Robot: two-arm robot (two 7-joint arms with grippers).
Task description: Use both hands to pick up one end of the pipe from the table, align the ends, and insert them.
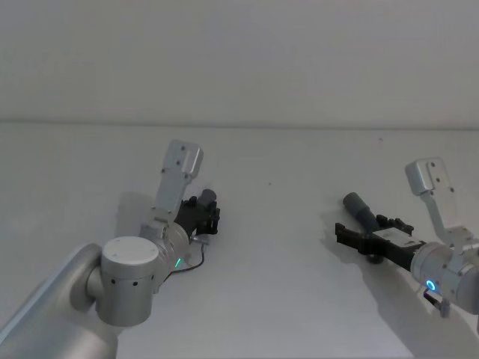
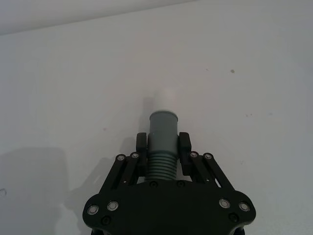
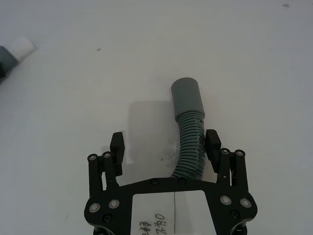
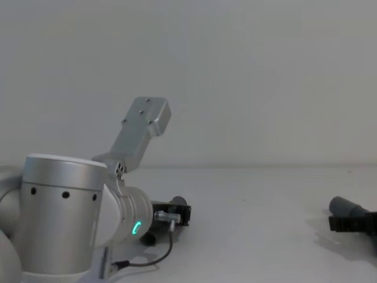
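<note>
My gripper will make the smooth grey cuff (image 3: 187, 98) point straight out when it lifts the hose, because only a short ribbed part (image 3: 191, 123) of the hose is between the cuff and my fingers.
My left gripper (image 2: 163, 149) is shut on the dark grey ribbed elbow (image 2: 163, 132) of the pipe. Its fingers (image 2: 142, 146) clamp just behind the smooth cuff, and the whitish tip (image 2: 166, 100) points away over the white table (image 2: 254, 73). In the head view this gripper (image 1: 206, 212) sits left of centre. My right gripper (image 3: 164, 147) is open and straddles the corrugated hose (image 3: 190, 147), which lies on the table close against one finger (image 3: 211, 146). The hose's smooth grey cuff (image 3: 187, 97) sticks out past the fingertips. From the head, the right gripper (image 1: 372, 228) and the cuff (image 1: 354, 202) are at the right.
The white table (image 1: 284, 299) stretches bare between the two arms, with a plain wall behind it. A thin cable (image 1: 196, 263) loops beside my left wrist. The elbow's tip (image 3: 22, 46) shows far off in the right wrist view.
</note>
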